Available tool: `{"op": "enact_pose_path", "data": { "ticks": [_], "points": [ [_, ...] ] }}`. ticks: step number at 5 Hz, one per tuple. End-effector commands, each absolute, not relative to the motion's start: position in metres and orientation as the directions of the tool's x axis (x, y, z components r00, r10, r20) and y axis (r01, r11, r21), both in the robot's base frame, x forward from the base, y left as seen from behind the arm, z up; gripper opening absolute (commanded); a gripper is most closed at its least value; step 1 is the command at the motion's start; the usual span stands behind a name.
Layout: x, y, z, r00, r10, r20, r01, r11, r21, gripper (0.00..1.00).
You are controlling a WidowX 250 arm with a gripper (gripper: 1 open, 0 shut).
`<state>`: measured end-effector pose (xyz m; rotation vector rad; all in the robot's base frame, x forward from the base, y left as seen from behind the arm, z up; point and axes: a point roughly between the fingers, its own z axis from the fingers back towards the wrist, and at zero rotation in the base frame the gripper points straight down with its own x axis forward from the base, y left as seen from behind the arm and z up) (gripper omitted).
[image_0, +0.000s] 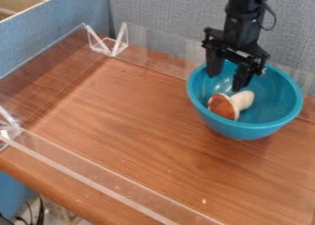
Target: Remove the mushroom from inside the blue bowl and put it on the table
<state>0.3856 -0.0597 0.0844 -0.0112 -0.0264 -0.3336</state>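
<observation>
Next, I open my gripper wide, move back toward my base and lower its fingers around the mushroom's middle [233, 102], because they are over the blue bowl's far part [229, 79], behind the mushroom.
The mushroom [227, 103], with an orange-brown cap and a white stem, lies on its side inside the blue bowl [278, 115] at the right of the table [135, 127]. My gripper [230, 78] points straight down over the bowl's far left part, just behind the mushroom. Its two black fingers stand apart with nothing between them.
Low clear acrylic walls [74, 173] edge the tabletop, with a clear bracket [110, 41] at the back corner. A blue partition [160, 12] rises behind the table. Bare wood stretches left of the bowl.
</observation>
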Motion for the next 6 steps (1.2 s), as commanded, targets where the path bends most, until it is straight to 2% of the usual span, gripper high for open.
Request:
{"op": "enact_pose_path", "data": {
  "ticks": [1,2,3,4,6],
  "points": [
    [0.3881,-0.0634,0.1136,0.932,-0.346,0.110,0.348,0.938,0.008,0.00],
    [0.3870,-0.0653,0.1099,0.930,-0.354,0.102,0.355,0.935,0.005,1.00],
    [0.3861,-0.0676,0.1053,0.928,-0.362,0.094,0.363,0.932,0.001,1.00],
    [0.3849,-0.0686,0.1054,0.924,-0.371,0.093,0.372,0.928,0.000,0.00],
    [0.3822,-0.0696,0.1089,0.917,-0.389,0.095,0.390,0.921,-0.001,0.00]
  ]
}}
